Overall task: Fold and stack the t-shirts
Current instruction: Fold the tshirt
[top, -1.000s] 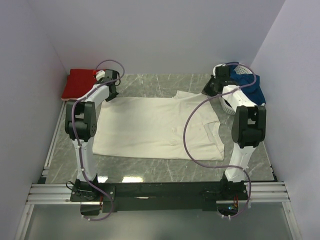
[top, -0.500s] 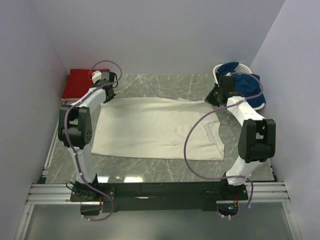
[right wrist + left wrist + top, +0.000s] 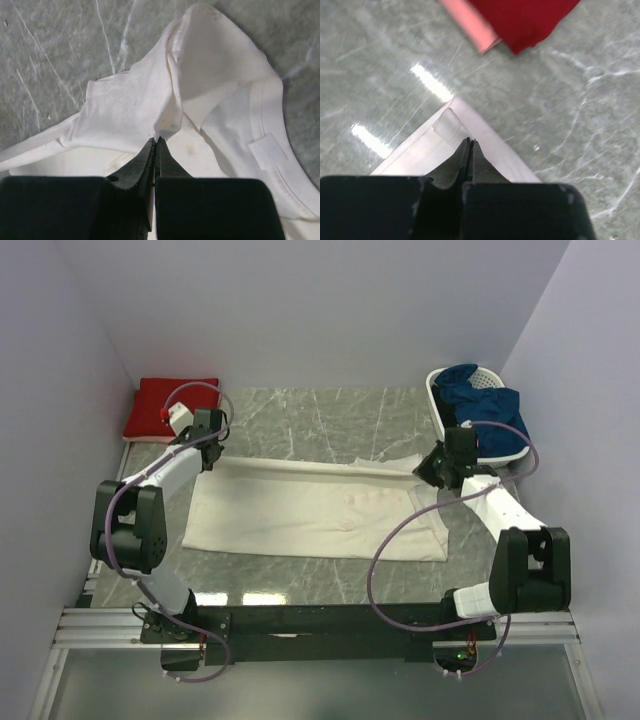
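The cream shirt's far edge (image 3: 310, 468) runs taut from gripper to gripper, so my left gripper should keep drawing it toward me until it lies on the flat body (image 3: 275, 505).
The large cream t-shirt (image 3: 310, 515) lies spread across the middle of the table, its far edge lifted and drawn toward me. My left gripper (image 3: 208, 452) is shut on the cream shirt's far left corner (image 3: 451, 125). My right gripper (image 3: 432, 468) is shut on a pinch of the cream shirt (image 3: 165, 127) near its collar and sleeve. The red t-shirt (image 3: 172, 407) lies folded at the far left corner, and it shows in the left wrist view (image 3: 525, 20) with a pale pink shirt (image 3: 470, 25) under its edge.
A white slatted basket (image 3: 440, 400) at the far right holds blue cloth (image 3: 485, 412). Purple walls close in the table on the left, back and right. Marbled grey tabletop (image 3: 330, 415) shows beyond the shirt.
Both grippers have moved toward me from the table's far side, pulling the cream shirt's far edge over its lower part. The shirt now looks narrower front to back.
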Motion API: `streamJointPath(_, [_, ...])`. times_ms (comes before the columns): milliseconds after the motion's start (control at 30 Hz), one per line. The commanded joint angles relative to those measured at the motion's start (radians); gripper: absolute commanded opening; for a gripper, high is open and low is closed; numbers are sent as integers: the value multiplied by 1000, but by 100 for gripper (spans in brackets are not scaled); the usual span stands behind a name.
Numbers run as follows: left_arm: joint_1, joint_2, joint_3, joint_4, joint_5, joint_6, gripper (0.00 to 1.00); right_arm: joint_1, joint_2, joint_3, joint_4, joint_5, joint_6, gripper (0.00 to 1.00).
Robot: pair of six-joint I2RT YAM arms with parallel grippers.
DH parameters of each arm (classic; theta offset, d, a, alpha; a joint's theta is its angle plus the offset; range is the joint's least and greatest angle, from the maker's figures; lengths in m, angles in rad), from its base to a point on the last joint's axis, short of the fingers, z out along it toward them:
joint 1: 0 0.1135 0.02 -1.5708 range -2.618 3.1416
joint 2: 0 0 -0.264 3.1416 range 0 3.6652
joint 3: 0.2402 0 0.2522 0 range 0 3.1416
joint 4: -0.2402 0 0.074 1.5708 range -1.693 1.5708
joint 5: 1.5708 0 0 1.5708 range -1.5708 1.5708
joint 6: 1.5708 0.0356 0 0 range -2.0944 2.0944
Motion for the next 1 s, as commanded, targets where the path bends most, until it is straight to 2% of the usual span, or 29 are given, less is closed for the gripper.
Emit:
streamJointPath(0, [-8,-82,-91,91,-37,-74,1,-11,-102,-61,32,17,19,0])
streamJointPath(233, [-11,-185,-243,140,-31,-107,1,-11,-208,-199,51,-22,24,0])
streamJointPath(467, [-10,-250,-315,163,-30,-97,1,-11,-285,-317,73,-43,24,0])
streamJointPath(933, [-10,-319,-458,219,7,-99,1,-11,-354,-408,73,-48,18,0])
streamJointPath(967, [-10,-320,-463,220,9,-102,3,-11,-354,-416,78,-52,18,0])
